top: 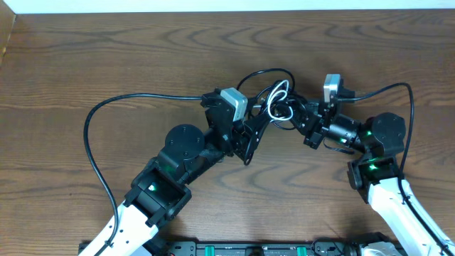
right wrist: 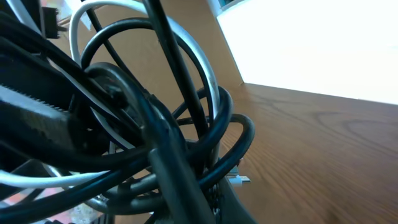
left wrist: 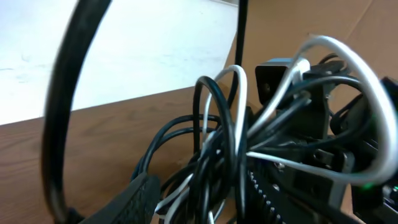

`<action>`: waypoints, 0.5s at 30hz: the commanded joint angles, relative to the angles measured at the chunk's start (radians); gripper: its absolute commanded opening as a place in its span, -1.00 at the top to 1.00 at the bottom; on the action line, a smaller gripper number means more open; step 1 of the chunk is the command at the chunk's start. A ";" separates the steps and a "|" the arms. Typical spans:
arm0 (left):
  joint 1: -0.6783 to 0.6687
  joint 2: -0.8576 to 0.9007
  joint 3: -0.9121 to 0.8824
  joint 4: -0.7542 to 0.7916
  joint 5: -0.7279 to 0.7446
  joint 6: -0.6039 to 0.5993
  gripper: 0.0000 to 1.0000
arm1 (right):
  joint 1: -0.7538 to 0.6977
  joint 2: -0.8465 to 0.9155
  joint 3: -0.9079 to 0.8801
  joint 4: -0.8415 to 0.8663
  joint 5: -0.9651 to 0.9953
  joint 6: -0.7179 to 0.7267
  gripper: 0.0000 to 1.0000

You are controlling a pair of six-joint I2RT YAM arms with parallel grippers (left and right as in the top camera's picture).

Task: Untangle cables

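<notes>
My right gripper should pull the bundle of cables away from my left gripper to spread the loops (right wrist: 214,127), because the cables are bunched tightly where my grippers nearly meet (top: 278,104).
The cables (top: 279,99) are a knotted bundle of thin black cords and one white cord, held at the table's middle between my two grippers. My left gripper (top: 254,131) reaches in from the lower left and is shut on the bundle's left side. In the left wrist view the cables (left wrist: 224,143) fill the gap between its fingers (left wrist: 205,205). My right gripper (top: 302,117) comes from the right and is shut on the bundle's right side. In the right wrist view the cables (right wrist: 186,124) loop tightly around its jaws (right wrist: 205,199). A small white plug end (right wrist: 239,180) sticks out.
The brown wooden table (top: 142,50) lies all around. My left arm's thick black cable (top: 92,135) arcs over the left of the table, and my right arm's thick black cable (top: 391,89) arcs at the right. The two arms nearly touch.
</notes>
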 commanded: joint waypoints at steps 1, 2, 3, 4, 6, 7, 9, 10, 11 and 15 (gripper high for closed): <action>-0.005 -0.028 0.013 0.002 0.047 0.010 0.09 | -0.029 -0.001 0.007 -0.015 -0.011 -0.002 0.97; -0.005 -0.036 0.013 0.002 0.053 0.011 0.09 | -0.036 -0.001 0.007 -0.021 -0.011 -0.002 0.98; -0.005 -0.046 0.013 0.002 0.057 0.010 0.08 | -0.044 -0.001 0.007 -0.032 -0.013 -0.002 0.98; -0.005 -0.055 0.013 0.002 0.057 0.010 0.05 | -0.053 -0.001 0.007 -0.035 -0.019 -0.002 0.98; -0.005 -0.078 0.013 -0.001 0.056 0.011 -0.19 | -0.068 -0.001 0.007 -0.034 -0.042 -0.002 0.97; -0.005 -0.087 0.013 -0.002 0.056 0.014 -0.30 | -0.073 -0.001 0.007 -0.031 -0.052 -0.002 0.96; -0.005 -0.104 0.013 -0.007 0.056 0.048 -0.40 | -0.084 -0.001 0.007 -0.028 -0.071 -0.002 0.97; -0.005 -0.111 0.013 -0.014 0.056 0.071 -0.43 | -0.089 -0.001 0.007 -0.025 -0.079 -0.002 0.97; -0.005 -0.116 0.013 -0.021 0.055 0.087 -0.43 | -0.092 -0.001 0.007 -0.022 -0.083 -0.002 0.97; -0.005 -0.122 0.013 -0.055 0.024 0.105 -0.45 | -0.103 -0.001 0.007 -0.014 -0.098 0.002 0.97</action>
